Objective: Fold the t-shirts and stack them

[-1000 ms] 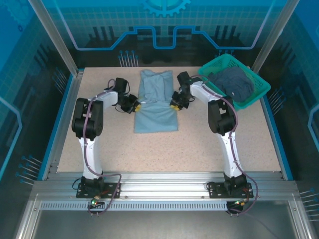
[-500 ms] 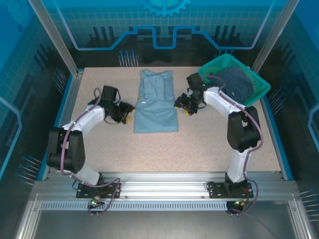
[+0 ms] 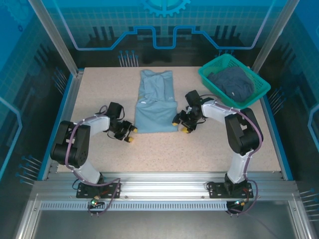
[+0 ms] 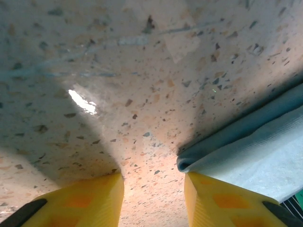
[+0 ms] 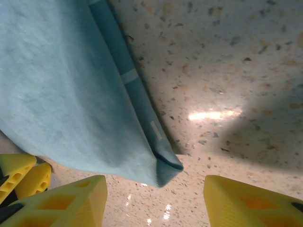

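The pale blue-grey t-shirt's near corner (image 4: 183, 162) is outside the fingers of my left gripper. I should bring my left gripper over the cloth edge (image 4: 215, 145) and pinch it before I fold.
The pale blue-grey t-shirt (image 3: 155, 102) lies folded into a narrow strip, running from the far middle of the table toward me. A darker slate t-shirt (image 3: 232, 82) is bunched in the teal basket (image 3: 259, 93). My left gripper (image 3: 131, 134) is low by the strip's near left corner and stands open. In the left wrist view the cloth corner (image 4: 265, 151) rests just beyond my right finger (image 4: 227, 203), with bare table between the fingers of the gripper (image 4: 154, 201). My right gripper (image 3: 179, 126) is open at the near right corner. That corner (image 5: 163, 168) points into the gap of the gripper (image 5: 154, 201).
The speckled table (image 3: 199, 154) has free room in front of the shirt and on both sides. The basket stands at the far right corner. Metal frame posts and a blue rim edge the table. The left gripper's yellow fingertips (image 5: 19, 175) show at the right wrist view's left edge.
Both grippers have let go and opened. They have moved from the shirt's middle sides toward me, down to its near corners. The shirt has stayed in place.
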Controlling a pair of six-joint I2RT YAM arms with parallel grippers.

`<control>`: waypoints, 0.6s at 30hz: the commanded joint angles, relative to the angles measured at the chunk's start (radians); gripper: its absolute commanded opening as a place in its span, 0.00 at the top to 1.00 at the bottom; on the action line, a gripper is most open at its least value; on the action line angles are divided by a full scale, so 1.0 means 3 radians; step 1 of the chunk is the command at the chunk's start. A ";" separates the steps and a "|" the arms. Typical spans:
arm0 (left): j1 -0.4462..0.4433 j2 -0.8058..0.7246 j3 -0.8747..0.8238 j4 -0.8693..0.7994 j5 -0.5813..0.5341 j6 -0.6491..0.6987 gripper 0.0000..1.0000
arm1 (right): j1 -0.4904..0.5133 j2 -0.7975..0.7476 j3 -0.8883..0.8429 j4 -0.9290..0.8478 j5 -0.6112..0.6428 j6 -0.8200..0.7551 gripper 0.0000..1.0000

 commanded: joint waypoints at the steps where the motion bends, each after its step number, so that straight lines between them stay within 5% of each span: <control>1: -0.0048 0.0232 0.0113 0.0667 0.0055 -0.0038 0.64 | 0.0096 0.0118 0.0002 0.0042 -0.0068 0.0098 0.44; 11: -0.0071 0.0178 0.0257 0.0745 0.0039 0.0032 0.74 | 0.0150 0.0354 0.0234 -0.0077 0.0123 0.0144 0.65; 18: -0.0081 -0.0202 0.0194 0.0320 -0.0166 0.0116 0.57 | 0.0151 0.0400 0.0338 -0.0183 0.0223 0.0131 0.94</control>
